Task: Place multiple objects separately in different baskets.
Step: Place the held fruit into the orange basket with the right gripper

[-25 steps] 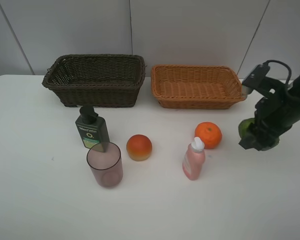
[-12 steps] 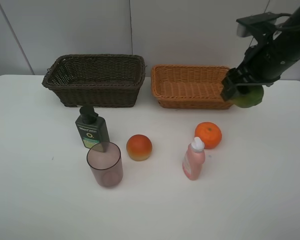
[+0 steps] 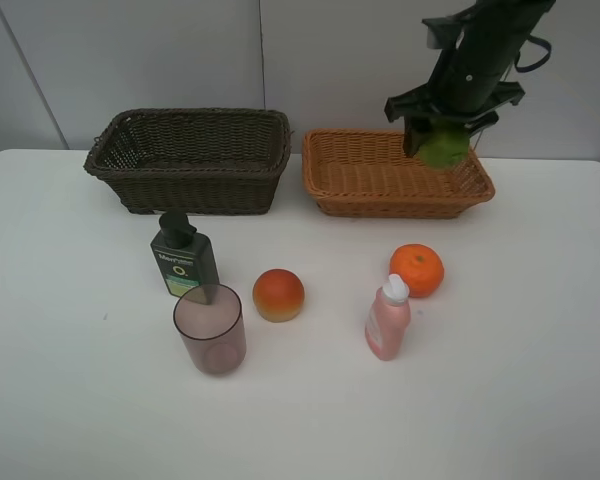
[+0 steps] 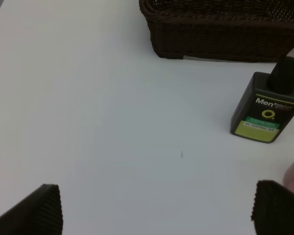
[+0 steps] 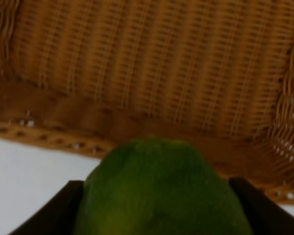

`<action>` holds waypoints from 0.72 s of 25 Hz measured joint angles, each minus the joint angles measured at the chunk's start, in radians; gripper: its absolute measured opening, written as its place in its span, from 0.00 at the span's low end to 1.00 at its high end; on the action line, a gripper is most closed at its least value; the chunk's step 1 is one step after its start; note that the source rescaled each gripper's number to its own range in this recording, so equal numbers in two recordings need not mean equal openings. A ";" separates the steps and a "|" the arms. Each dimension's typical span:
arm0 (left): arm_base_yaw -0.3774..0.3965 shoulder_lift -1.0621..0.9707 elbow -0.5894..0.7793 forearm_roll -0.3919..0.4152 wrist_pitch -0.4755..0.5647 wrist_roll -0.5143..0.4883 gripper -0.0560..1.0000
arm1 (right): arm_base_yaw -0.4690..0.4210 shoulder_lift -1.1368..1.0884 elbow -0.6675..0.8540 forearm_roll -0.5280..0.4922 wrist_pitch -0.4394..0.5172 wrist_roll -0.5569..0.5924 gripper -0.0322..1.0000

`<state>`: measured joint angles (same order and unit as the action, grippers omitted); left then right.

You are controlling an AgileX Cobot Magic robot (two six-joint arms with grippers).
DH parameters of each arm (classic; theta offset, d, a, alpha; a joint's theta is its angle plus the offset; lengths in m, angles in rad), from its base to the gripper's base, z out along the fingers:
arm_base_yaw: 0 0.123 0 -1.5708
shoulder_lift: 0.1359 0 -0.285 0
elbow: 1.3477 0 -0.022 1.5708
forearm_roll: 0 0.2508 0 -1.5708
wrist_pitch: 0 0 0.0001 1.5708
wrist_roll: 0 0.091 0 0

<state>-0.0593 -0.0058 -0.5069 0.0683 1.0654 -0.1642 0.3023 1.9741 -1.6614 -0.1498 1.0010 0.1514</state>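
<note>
The light orange-tan basket's bottom is empty before the green oval fruit, so the robot's right gripper keeps going down toward the basket's middle and lets go there.
My right gripper is shut on the green oval fruit and holds it in the air over the far right part of the light orange-tan basket. The right wrist view fills with the green fruit above that basket's woven floor. The dark brown basket stands to the left. On the table lie the tangerine, the red-orange fruit, the pink bottle, the dark green pump bottle and the mauve cup. My left gripper is open over bare table, near the pump bottle.
The white table runs to a pale wall behind the baskets. The dark basket's corner shows in the left wrist view. The objects stand in a loose row in front of the baskets.
My right arm has lifted the green fruit from the table at the right and carried it up and left, from beside the tan basket to over it. Nothing else moved.
</note>
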 joint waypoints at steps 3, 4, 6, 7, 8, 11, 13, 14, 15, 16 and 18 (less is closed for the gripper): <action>0.000 0.000 0.000 0.000 0.000 0.000 1.00 | 0.000 0.122 -0.138 -0.037 0.002 0.050 0.47; 0.000 0.000 0.000 0.000 0.000 0.000 1.00 | 0.000 0.153 -0.182 -0.046 0.002 0.067 0.47; 0.000 0.000 0.000 0.000 0.000 0.000 1.00 | -0.001 0.221 -0.253 -0.060 0.002 0.100 0.47; 0.000 0.000 0.000 0.000 0.000 0.000 1.00 | -0.001 0.248 -0.283 -0.062 0.000 0.117 0.47; 0.000 0.000 0.000 0.000 0.000 0.000 1.00 | -0.003 0.277 -0.305 -0.063 -0.007 0.129 0.47; 0.000 0.000 0.000 0.000 0.000 0.000 1.00 | -0.009 0.339 -0.325 -0.067 -0.040 0.162 0.47; 0.000 0.000 0.000 0.000 0.000 0.000 1.00 | -0.013 0.369 -0.325 -0.067 -0.052 0.171 0.47; 0.000 0.000 0.000 0.000 0.000 0.000 1.00 | -0.014 0.380 -0.325 -0.068 -0.054 0.173 0.47; 0.000 0.000 0.000 0.000 0.000 0.000 1.00 | -0.015 0.390 -0.325 -0.067 -0.056 0.174 0.47; 0.000 0.000 0.000 0.000 0.000 0.000 1.00 | -0.015 0.398 -0.325 -0.067 -0.057 0.174 0.47; 0.000 0.000 0.000 0.000 0.000 0.000 1.00 | -0.015 0.405 -0.325 -0.067 -0.064 0.174 0.47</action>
<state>-0.0593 -0.0058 -0.5069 0.0683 1.0654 -0.1642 0.2871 2.3787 -1.9868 -0.2170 0.9374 0.3253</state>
